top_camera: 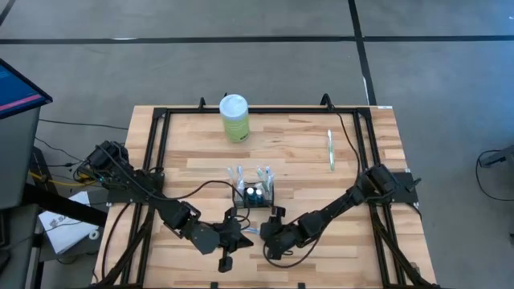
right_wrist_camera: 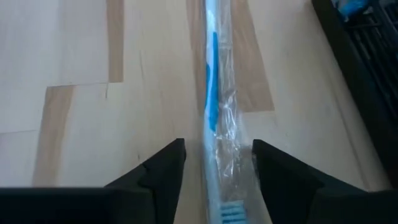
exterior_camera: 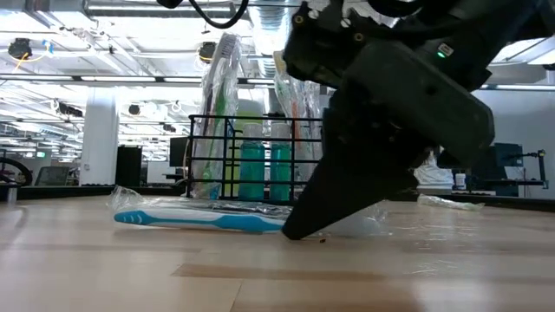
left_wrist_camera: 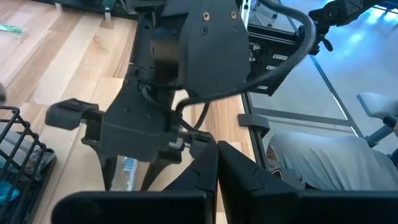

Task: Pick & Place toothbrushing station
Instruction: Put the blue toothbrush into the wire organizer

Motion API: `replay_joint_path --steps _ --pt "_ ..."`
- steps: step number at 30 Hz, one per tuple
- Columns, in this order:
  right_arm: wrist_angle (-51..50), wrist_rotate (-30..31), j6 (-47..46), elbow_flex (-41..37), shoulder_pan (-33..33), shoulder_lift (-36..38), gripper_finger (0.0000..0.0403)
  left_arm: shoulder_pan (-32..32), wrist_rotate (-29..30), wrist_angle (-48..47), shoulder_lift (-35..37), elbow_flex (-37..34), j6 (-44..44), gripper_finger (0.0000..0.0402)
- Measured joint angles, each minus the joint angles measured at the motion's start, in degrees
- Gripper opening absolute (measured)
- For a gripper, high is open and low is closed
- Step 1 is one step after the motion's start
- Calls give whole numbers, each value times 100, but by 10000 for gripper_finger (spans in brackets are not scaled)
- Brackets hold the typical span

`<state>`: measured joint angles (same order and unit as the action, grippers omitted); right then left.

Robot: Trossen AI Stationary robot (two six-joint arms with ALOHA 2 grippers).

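Note:
The blue toothbrush is lying flat with the robot's right gripper around its head (right_wrist_camera: 232,211), so the robot should raise the toothbrush and open the left gripper to take its handle (exterior_camera: 143,217).
The black wire-mesh caddy (top_camera: 254,193) stands upright mid-table with wrapped toothbrushes and teal tubes in it; it also shows in the low view (exterior_camera: 251,160). A blue toothbrush in a clear wrapper (right_wrist_camera: 216,118) lies flat on the table in front of the caddy, and also shows in the low view (exterior_camera: 199,221). My right gripper (right_wrist_camera: 217,144) is open, pointing down, with one finger on each side of the toothbrush near its head end and its fingertips at the table top (exterior_camera: 295,232). My left gripper (left_wrist_camera: 217,146) is shut and empty, just to the left of the right gripper (top_camera: 269,230).
A pale green bottle with a white cap (top_camera: 234,117) stands at the far middle. A green wrapped toothbrush (top_camera: 330,150) lies at the far right. A black metal frame (top_camera: 161,120) runs along the table's edges. The two grippers stand close together by the near edge.

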<state>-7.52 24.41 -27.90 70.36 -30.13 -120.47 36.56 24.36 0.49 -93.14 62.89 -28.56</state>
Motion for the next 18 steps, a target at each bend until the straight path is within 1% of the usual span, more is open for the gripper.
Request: replay_joint_path --steps 2,5,11,12,15,18 --pt "-129 -31 -4 112 -2 -110 165 0 0 2 0 0 0 1" --pt "-325 -115 -10 215 -1 -129 126 0 0 2 0 0 2 1" --pt "-374 -219 3 216 -2 -80 20 0 -1 2 0 0 2 1" --pt "-385 -216 3 215 -2 -80 12 0 -2 2 0 0 2 1" --pt "-406 -330 1 213 4 -78 13 0 -2 2 0 0 2 1" --pt "-414 -383 12 209 11 -64 5 0 -2 0 0 0 2 1"
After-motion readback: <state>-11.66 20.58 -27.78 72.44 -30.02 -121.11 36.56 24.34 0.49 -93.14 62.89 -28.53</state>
